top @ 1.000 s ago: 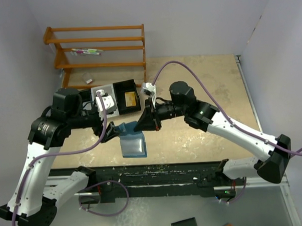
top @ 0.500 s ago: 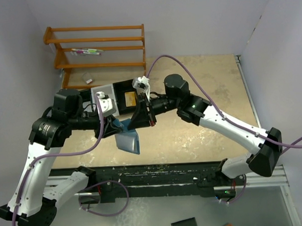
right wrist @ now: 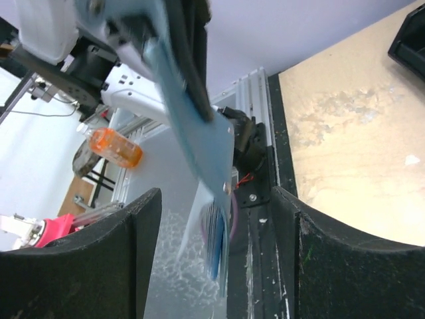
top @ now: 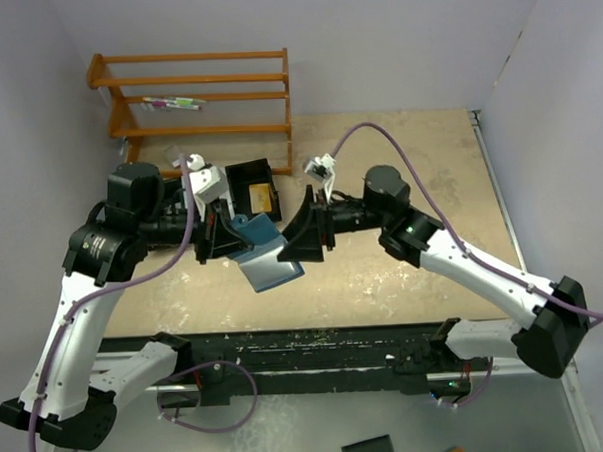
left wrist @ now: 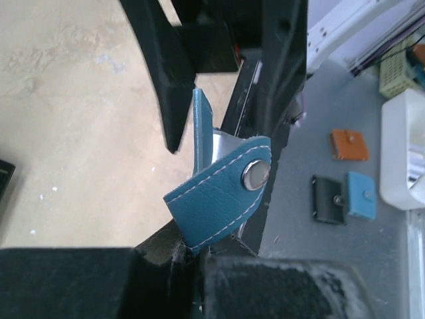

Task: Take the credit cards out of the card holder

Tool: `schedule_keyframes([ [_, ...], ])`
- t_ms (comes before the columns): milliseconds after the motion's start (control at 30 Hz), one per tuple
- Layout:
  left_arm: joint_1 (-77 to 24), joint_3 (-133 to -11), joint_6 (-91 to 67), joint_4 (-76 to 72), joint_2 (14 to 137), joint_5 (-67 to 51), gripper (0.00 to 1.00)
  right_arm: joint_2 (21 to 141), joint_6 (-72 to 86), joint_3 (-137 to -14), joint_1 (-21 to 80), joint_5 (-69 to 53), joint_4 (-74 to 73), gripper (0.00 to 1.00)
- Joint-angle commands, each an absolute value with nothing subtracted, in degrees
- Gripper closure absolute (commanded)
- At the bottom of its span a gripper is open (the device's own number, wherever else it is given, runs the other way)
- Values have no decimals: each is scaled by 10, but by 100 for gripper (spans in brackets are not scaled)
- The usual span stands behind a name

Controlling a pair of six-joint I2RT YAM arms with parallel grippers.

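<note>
The blue card holder is pinched by my left gripper beside its snap strap (left wrist: 222, 189), so my right gripper should take hold of the holder's free edge (top: 275, 238) before my left gripper opens.
The blue card holder (top: 271, 263) hangs tilted above the table, pinched at its upper left corner by my shut left gripper (top: 232, 239). In the left wrist view its snap strap (left wrist: 222, 193) curls just beyond my left gripper (left wrist: 196, 256). My right gripper (top: 300, 241) stands open beside the holder's right edge. In the right wrist view the holder (right wrist: 189, 126) is edge-on, its lower end between the spread jaws of my right gripper (right wrist: 219, 259) without touching them. Thin layered edges (right wrist: 216, 242) show there; I cannot tell cards from pockets. A gold-tan credit card (top: 261, 198) lies in the black tray (top: 241, 176).
A wooden rack (top: 196, 95) stands at the back left, behind the tray. The table's black front rail (top: 317, 345) runs below the holder. Off the table, the left wrist view shows small orange (left wrist: 348, 145), black (left wrist: 329, 199) and blue (left wrist: 362, 194) pouches.
My left gripper closed on the holder and lifted it up and back. My right gripper let go, opened and drew slightly to the right.
</note>
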State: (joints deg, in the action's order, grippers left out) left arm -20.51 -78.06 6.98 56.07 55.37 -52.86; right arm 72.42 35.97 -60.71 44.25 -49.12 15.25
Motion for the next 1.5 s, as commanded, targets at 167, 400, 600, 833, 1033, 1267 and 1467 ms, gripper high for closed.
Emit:
schedule_keyframes([
  [167,-176,-835,-115,425,588,-677,100,583,417,-487,445,-480,290,31],
  [400,-170,-833,-139,406,591,-704,100,575,420,-480,445,-469,305,41],
  [600,-164,-835,-158,396,593,-728,100,566,410,-472,445,-481,305,44],
  [833,-162,-836,-180,378,594,-745,100,535,406,-453,445,-461,293,49],
  [1033,-160,-828,-188,369,590,-750,100,538,403,-465,445,-445,290,53],
  [1267,-160,-826,-171,381,585,-743,100,563,411,-485,445,-393,267,50],
  [1467,-161,-820,-126,412,578,-726,100,584,441,-499,445,-354,289,41],
])
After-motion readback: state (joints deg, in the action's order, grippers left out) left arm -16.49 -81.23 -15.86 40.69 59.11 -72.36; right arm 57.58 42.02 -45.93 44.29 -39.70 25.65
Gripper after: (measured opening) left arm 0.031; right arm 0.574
